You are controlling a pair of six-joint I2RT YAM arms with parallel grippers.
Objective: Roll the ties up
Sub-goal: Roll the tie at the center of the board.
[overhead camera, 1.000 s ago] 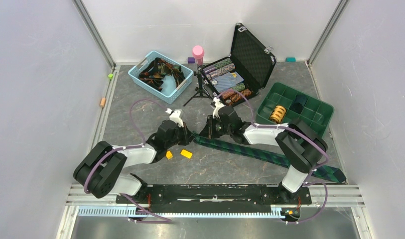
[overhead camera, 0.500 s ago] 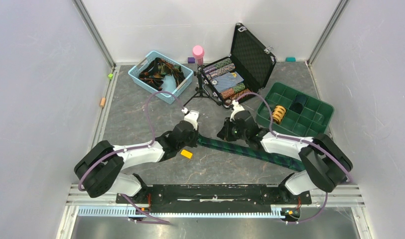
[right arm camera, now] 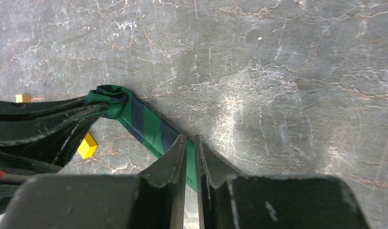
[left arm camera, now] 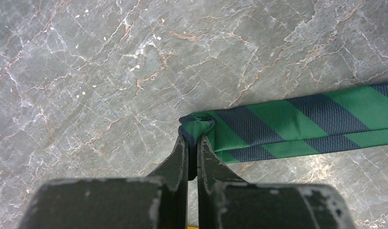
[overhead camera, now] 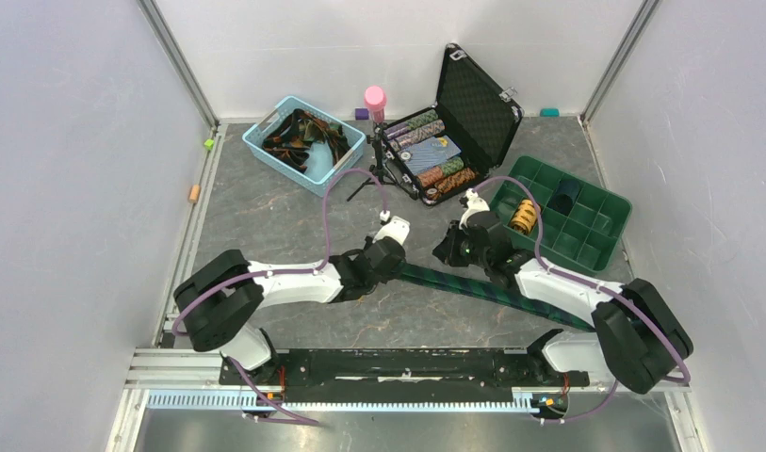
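My left gripper should move the tie's bunched end (left arm camera: 199,126) closer and let go before my right gripper reaches its back edge (left arm camera: 186,118), because the bunched end is still off to the left of my right gripper.
A dark green-and-navy striped tie (overhead camera: 445,280) lies slanted on the grey table, its far part hidden under the right arm. My left gripper (overhead camera: 388,266) is shut on the tie's bunched end, as the left wrist view shows (left arm camera: 192,138), with the tie (left arm camera: 301,117) running off to the right. My right gripper (overhead camera: 452,256) is above the same tie a little further along; in the right wrist view (right arm camera: 190,142) green fabric shows behind the jaws. There the tie (right arm camera: 144,121) leads to the left gripper's fingers (right arm camera: 48,119).
A blue basket (overhead camera: 266,151) of loose ties stands at the back left. An open black case (overhead camera: 478,108) holds rows of poker chips. A green tray (overhead camera: 595,221) with a rolled yellow-orange tie (overhead camera: 523,216) sits at the right. A pink cylinder (overhead camera: 374,99) stands at the back. A yellow block (right arm camera: 87,145) lies near the grippers.
Both grippers have moved to the right, the left one dragging the tie's end with it. The small blocks are now hidden under the left arm in the top view.
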